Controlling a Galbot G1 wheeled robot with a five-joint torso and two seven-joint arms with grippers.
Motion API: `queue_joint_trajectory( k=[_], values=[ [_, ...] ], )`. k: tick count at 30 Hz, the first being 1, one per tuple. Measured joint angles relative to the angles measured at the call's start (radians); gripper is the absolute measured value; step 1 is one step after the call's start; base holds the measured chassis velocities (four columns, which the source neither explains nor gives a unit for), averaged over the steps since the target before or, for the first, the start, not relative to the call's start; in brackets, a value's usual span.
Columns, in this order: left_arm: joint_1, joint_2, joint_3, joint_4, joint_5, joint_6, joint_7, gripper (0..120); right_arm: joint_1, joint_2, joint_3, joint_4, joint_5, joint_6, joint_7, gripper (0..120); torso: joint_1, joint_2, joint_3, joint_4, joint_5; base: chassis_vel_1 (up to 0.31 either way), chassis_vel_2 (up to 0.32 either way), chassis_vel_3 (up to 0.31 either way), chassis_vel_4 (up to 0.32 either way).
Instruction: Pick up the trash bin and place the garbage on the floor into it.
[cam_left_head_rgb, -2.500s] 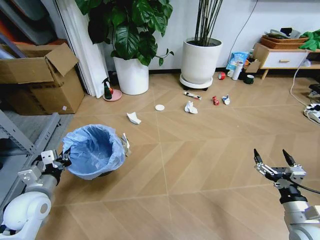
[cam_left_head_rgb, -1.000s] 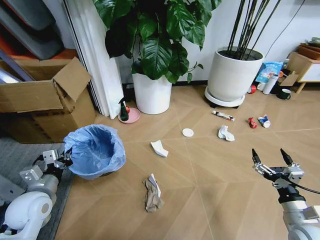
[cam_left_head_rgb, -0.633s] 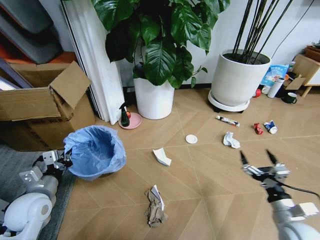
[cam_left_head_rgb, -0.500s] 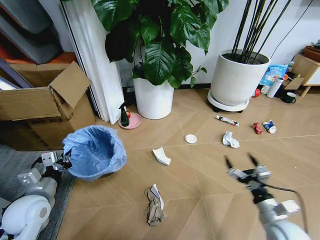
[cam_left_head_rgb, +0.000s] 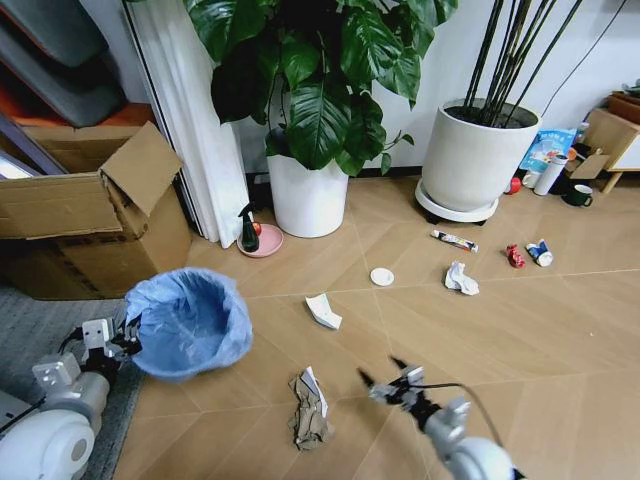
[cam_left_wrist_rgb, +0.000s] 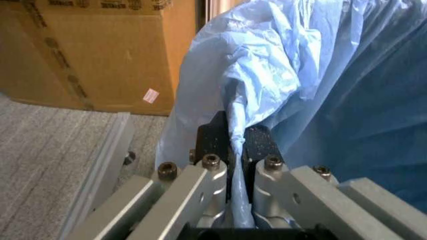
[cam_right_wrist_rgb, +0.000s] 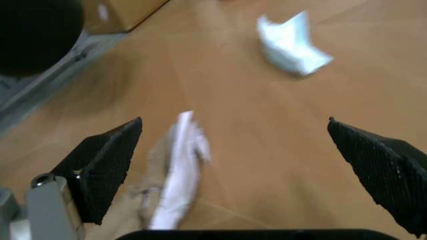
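Observation:
The white piece (cam_left_head_rgb: 317, 388) is tucked along the crumpled tan paper's folds (cam_left_head_rgb: 308, 428). It will come along with the tan paper when I lift.
The trash bin (cam_left_head_rgb: 188, 322), lined with a crinkly light-blue bag, hangs at the left. My left gripper (cam_left_head_rgb: 124, 338) is shut on its bag rim, and the left wrist view shows the fingers (cam_left_wrist_rgb: 259, 146) pinching the blue plastic (cam_left_wrist_rgb: 267, 75). My right gripper (cam_left_head_rgb: 385, 378) hovers open low over the floor, just right of a crumpled tan and white wad (cam_left_head_rgb: 310, 410) (cam_right_wrist_rgb: 173, 185). Farther off lie a folded white paper (cam_left_head_rgb: 322, 312) (cam_right_wrist_rgb: 290, 42), a white disc (cam_left_head_rgb: 381, 276), a white wad (cam_left_head_rgb: 461, 279), a tube wrapper (cam_left_head_rgb: 454, 240), and red (cam_left_head_rgb: 516, 256) and blue-white (cam_left_head_rgb: 541, 252) scraps.
Two large white plant pots (cam_left_head_rgb: 308, 198) (cam_left_head_rgb: 468, 160) stand along the back wall. A green spray bottle on a pink dish (cam_left_head_rgb: 250, 233) sits left of them. An open cardboard box (cam_left_head_rgb: 95, 215) and a grey mat (cam_left_head_rgb: 30, 330) fill the left side. Bare wood floor spreads to the right.
The view first closed in on the plants. Since then my right arm has swung left and down across the floor to the tan wad, still open. The left gripper keeps its hold on the bin.

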Motion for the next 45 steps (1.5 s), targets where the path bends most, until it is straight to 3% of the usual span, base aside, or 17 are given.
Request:
queue_joint_trajectory(
  k=[6, 17, 25, 29, 41, 43, 45],
  values=[
    [0.019, -0.007, -0.010, -0.011, 0.009, -0.001, 0.000, 0, 0.080, 0.043, -0.111, -0.047, 0.023, -0.017, 0.010, 100, 0.000, 0.000, 0.000, 0.0002, -0.0002, 0.000, 0.000, 0.000, 0.000],
    [-0.004, 0.009, -0.008, -0.012, -0.010, 0.007, -0.013, 0, 0.117, 0.028, -0.206, -0.077, 0.051, -0.075, 0.034, 100, 0.000, 0.000, 0.000, -0.0003, -0.0003, 0.000, 0.000, 0.000, 0.000],
    [-0.003, 0.009, -0.006, -0.014, -0.010, 0.009, -0.014, 0, 0.170, 0.062, -0.267, -0.124, 0.079, -0.136, 0.057, 97, 0.000, 0.000, 0.000, 0.0002, -0.0002, 0.000, 0.000, 0.000, 0.000],
    [-0.001, 0.009, -0.007, -0.019, -0.012, 0.010, -0.015, 0, 0.193, 0.070, -0.298, -0.152, 0.087, -0.196, 0.087, 78, 0.000, 0.000, 0.000, 0.0000, -0.0005, 0.000, 0.000, 0.000, 0.000],
    [-0.006, 0.009, -0.007, -0.020, -0.017, 0.011, -0.016, 0, 0.214, 0.098, -0.324, -0.171, 0.116, -0.232, 0.101, 38, 0.000, 0.000, 0.000, -0.0001, -0.0002, 0.000, 0.000, 0.000, 0.000],
    [-0.005, 0.009, -0.008, -0.019, -0.017, 0.011, -0.016, 0, 0.215, 0.102, -0.325, -0.172, 0.119, -0.236, 0.101, 26, 0.000, 0.000, 0.000, 0.0000, -0.0001, 0.000, 0.000, 0.000, 0.000],
    [-0.005, 0.009, -0.008, -0.019, -0.017, 0.011, -0.016, 0, 0.214, 0.102, -0.325, -0.172, 0.119, -0.236, 0.101, 25, 0.000, 0.000, 0.000, 0.0000, -0.0001, 0.000, 0.000, 0.000, 0.000]
  ],
)
